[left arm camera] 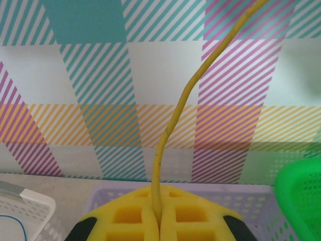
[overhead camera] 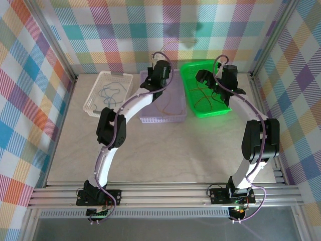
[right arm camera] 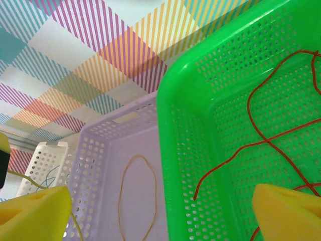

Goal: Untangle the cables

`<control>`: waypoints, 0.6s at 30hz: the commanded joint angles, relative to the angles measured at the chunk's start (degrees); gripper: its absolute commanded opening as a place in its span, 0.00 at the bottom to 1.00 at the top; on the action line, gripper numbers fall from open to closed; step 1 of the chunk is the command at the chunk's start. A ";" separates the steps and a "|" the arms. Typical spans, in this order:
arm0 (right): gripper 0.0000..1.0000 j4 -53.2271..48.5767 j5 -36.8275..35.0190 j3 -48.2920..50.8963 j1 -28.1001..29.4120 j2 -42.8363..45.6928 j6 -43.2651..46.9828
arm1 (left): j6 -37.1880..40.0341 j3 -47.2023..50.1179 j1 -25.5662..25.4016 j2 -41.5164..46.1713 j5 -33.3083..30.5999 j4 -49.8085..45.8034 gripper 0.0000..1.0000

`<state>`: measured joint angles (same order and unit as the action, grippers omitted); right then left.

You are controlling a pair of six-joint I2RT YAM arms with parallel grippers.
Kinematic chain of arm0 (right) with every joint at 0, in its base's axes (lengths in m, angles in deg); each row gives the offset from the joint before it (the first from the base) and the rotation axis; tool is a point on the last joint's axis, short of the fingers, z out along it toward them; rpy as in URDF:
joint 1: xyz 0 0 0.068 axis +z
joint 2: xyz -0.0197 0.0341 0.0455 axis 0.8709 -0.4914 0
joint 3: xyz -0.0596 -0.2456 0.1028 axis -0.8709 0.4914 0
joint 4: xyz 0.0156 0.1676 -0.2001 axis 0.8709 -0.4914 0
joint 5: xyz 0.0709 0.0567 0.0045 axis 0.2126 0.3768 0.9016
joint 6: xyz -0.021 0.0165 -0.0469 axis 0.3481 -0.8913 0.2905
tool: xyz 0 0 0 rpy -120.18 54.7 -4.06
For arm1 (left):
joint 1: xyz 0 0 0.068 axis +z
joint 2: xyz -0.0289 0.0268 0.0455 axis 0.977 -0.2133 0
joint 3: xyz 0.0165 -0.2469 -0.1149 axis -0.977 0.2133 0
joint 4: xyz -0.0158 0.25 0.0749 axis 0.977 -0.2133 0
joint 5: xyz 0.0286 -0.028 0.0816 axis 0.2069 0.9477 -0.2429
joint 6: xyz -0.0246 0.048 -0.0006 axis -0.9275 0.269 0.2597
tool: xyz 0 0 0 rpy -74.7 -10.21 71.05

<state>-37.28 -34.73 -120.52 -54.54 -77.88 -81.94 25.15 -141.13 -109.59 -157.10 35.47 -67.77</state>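
Note:
The yellow cable's end (left arm camera: 258,6) sticks out past the lilac basket's back rim. My left gripper should move back and lower the cable inside the basket (overhead camera: 173,99) before it opens.
My left gripper (left arm camera: 159,213) is shut on a yellow cable (left arm camera: 183,100), which rises from between the yellow pads and curves up to the right; it hangs over the lilac basket (overhead camera: 163,119). An orange cable (right arm camera: 138,196) lies looped on that basket's floor. Red cables (right arm camera: 271,138) sprawl across the green basket (right arm camera: 170,100). Thin blue and green cables (overhead camera: 108,92) lie in the white basket (overhead camera: 100,83). My right gripper (right arm camera: 160,216) is open above the green basket's left wall, nothing between its fingers (right arm camera: 35,213). From above, the right gripper (overhead camera: 203,78) is over the green basket's back left.
The three baskets stand side by side at the back of the table, white at left, lilac in the middle, green at right. A checked wall (left arm camera: 150,60) rises right behind them. Metal frame rails (overhead camera: 165,193) run along the near edge.

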 commanded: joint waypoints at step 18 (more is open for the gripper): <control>0.91 8.16 6.71 5.39 0.22 -0.82 -2.39 | -14.20 15.14 3.19 7.38 3.95 4.00 0.00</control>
<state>-32.38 -29.77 -116.24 -54.54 -78.29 -83.69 15.52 -130.53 -105.76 -152.88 38.13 -64.51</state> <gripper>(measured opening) 0.907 0.051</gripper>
